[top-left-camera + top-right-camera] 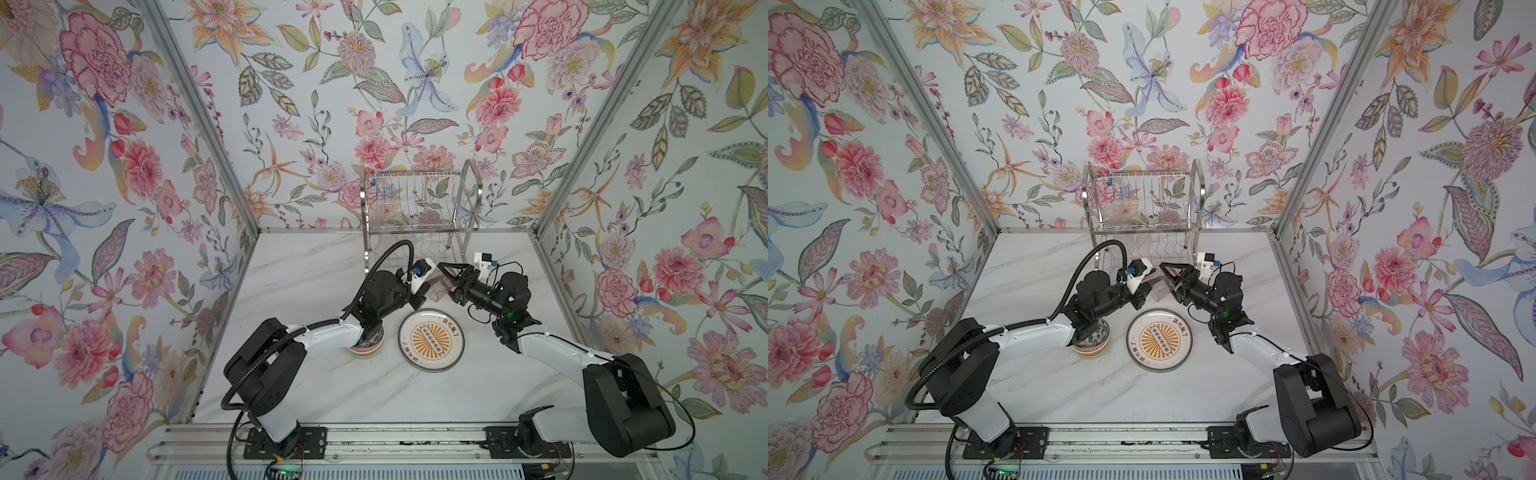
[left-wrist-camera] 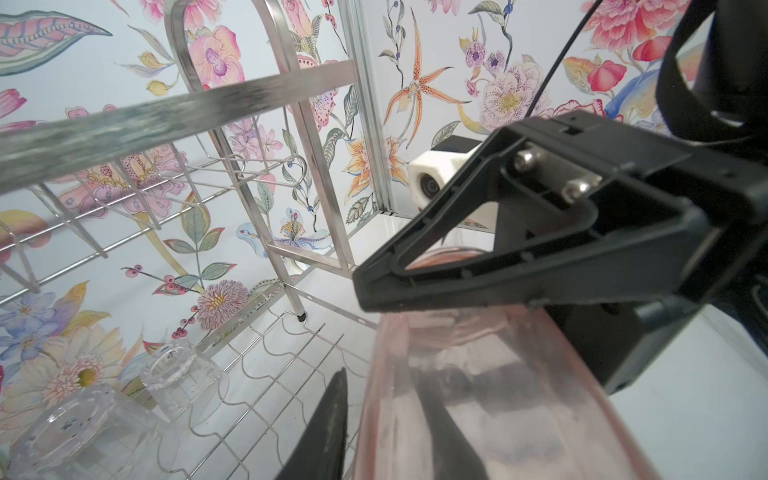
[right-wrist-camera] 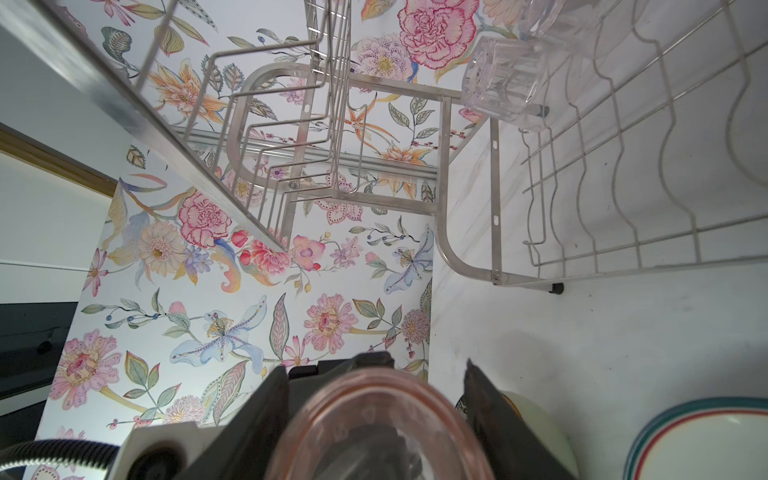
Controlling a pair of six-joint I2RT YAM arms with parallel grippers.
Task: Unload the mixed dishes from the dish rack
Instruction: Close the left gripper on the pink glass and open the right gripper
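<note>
Next, my left gripper should close first, since only my right gripper is gripping the pink cup (image 1: 436, 289) so far. Then my right gripper will open, and my left gripper will carry the cup to the clear marble (image 1: 274, 289) beyond the patterned bowl.
A pink-tinted cup (image 1: 441, 286) (image 1: 1160, 289) hangs above the table in front of the dish rack (image 1: 419, 203) (image 1: 1142, 199), with both grippers at it. My right gripper (image 1: 445, 278) (image 3: 374, 395) is shut on the pink cup (image 3: 382, 436), one jaw against each side of its body. My left gripper (image 1: 424, 296) (image 2: 386, 424) is not yet shut on the same cup's (image 2: 478, 395) wall, one finger outside and one showing through from inside. Two clear cups (image 2: 183, 374) (image 2: 75, 428) stand upside down on the rack's lower shelf (image 2: 266, 365). The upper shelf looks bare in both top views.
A white plate with an orange sunburst (image 1: 431, 340) (image 1: 1159, 340) lies on the marble table (image 1: 311, 270) below the grippers. A patterned bowl (image 1: 365, 347) (image 1: 1092, 343) sits to its left, partly under my left forearm. Floral walls enclose the table on three sides.
</note>
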